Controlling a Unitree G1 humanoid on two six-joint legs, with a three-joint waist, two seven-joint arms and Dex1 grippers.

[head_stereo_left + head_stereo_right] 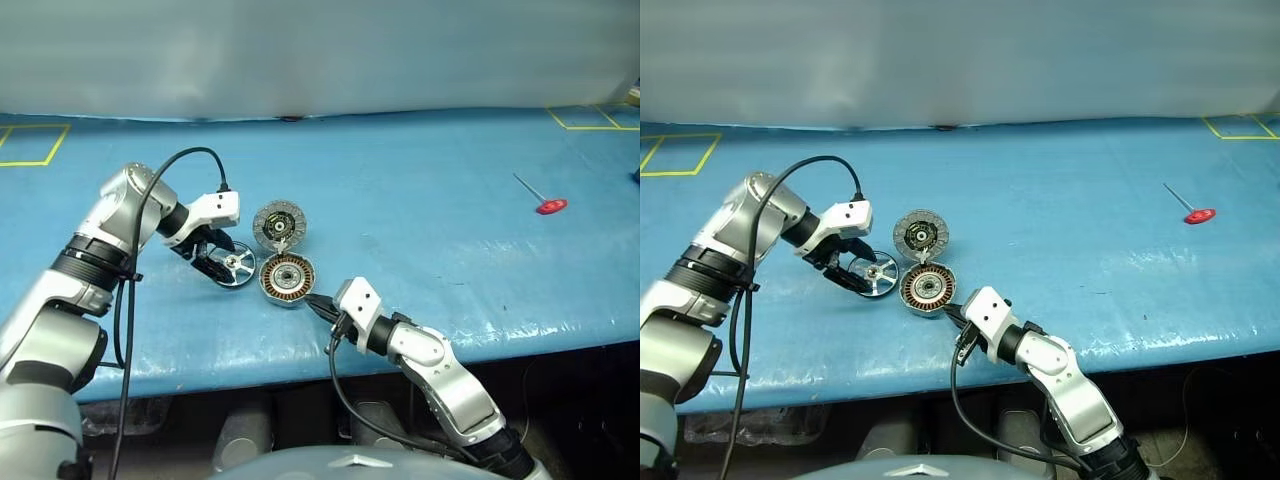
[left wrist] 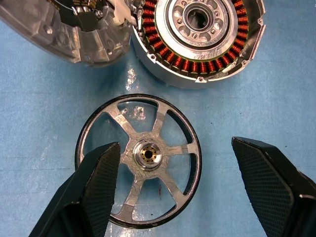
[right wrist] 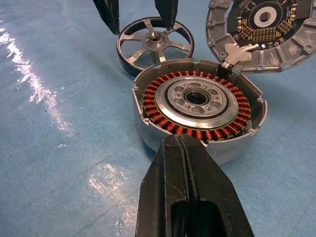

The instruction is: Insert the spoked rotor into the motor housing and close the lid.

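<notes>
My gripper will lower the spoked rotor into the motor housing, and the rotor will sink around the copper windings, because a narrow gap rings them inside the housing.
The spoked rotor, a silver six-spoke wheel, lies flat on the blue table just left of the motor housing. The housing's copper windings face up. Behind it the lid stands tilted open, inner face showing, joined to the housing by a white wire connector. My left gripper hovers open over the rotor; one finger overlaps its rim and the other stands clear of it. My right gripper is shut on nothing, its tip right at the housing's near wall.
A red-handled tool lies far to the right. Yellow tape squares mark the table's back corners. The table's front edge runs close under both arms, and a pale wall rises behind the table.
</notes>
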